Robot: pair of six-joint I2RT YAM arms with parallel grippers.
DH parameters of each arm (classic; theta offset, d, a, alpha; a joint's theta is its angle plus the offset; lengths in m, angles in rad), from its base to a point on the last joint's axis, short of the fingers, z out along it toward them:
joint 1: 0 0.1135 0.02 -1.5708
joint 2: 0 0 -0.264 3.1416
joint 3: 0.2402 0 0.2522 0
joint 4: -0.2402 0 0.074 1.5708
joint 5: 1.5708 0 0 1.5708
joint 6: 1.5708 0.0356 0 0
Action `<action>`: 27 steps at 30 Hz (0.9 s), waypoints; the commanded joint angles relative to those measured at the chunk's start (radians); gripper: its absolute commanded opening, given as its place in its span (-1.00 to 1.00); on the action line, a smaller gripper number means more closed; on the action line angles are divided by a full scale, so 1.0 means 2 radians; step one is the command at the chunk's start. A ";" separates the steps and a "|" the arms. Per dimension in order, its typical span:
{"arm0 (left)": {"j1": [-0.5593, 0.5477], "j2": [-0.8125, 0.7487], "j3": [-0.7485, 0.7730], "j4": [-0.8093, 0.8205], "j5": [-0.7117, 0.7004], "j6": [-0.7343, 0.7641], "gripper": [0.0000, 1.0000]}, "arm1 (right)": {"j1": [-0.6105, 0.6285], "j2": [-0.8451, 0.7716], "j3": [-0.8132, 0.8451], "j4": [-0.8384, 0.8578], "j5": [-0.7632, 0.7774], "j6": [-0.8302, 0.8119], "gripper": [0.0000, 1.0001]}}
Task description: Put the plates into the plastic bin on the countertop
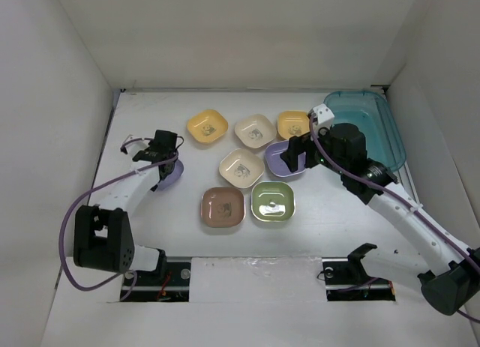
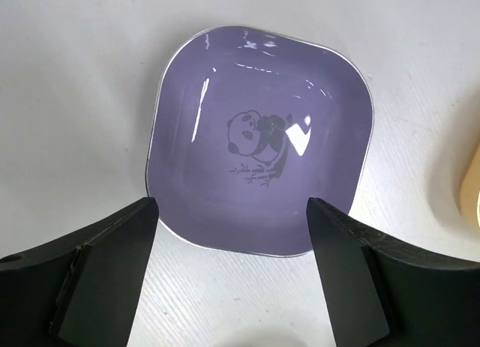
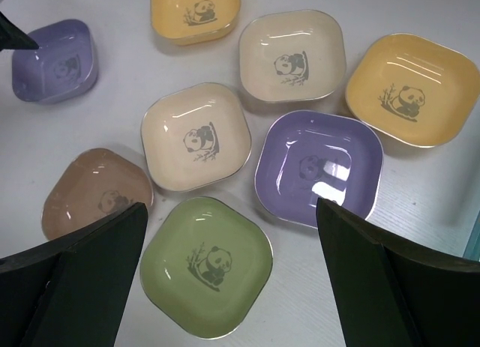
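My left gripper is above the purple plate, and the plate is far from the teal bin, so I should pinch its near rim and hand the plate to my right gripper.
Several small square plates with panda prints lie on the white countertop. My left gripper is open and empty, hovering over a purple plate at the left, its near rim between my fingers. My right gripper is open and empty above the cluster, near the second purple plate and the green plate. Also in the cluster are two cream plates, two yellow plates and a brown plate. The teal plastic bin stands at the back right, holding no plates.
White walls close in the counter on the left, back and right. The right arm runs along the right side, in front of the bin. Two black arm mounts sit at the near edge.
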 commanded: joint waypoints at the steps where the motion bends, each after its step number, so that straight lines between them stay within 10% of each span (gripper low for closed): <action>1: -0.001 -0.023 0.003 -0.037 -0.019 -0.021 0.56 | 0.007 -0.008 0.000 0.026 0.004 -0.006 1.00; 19: -0.011 -0.009 -0.081 -0.003 0.021 -0.076 0.23 | 0.012 -0.003 -0.013 0.041 -0.005 -0.001 1.00; 27: 0.005 0.075 -0.057 0.027 0.021 -0.095 -0.40 | 0.012 -0.012 -0.013 0.041 -0.005 -0.001 1.00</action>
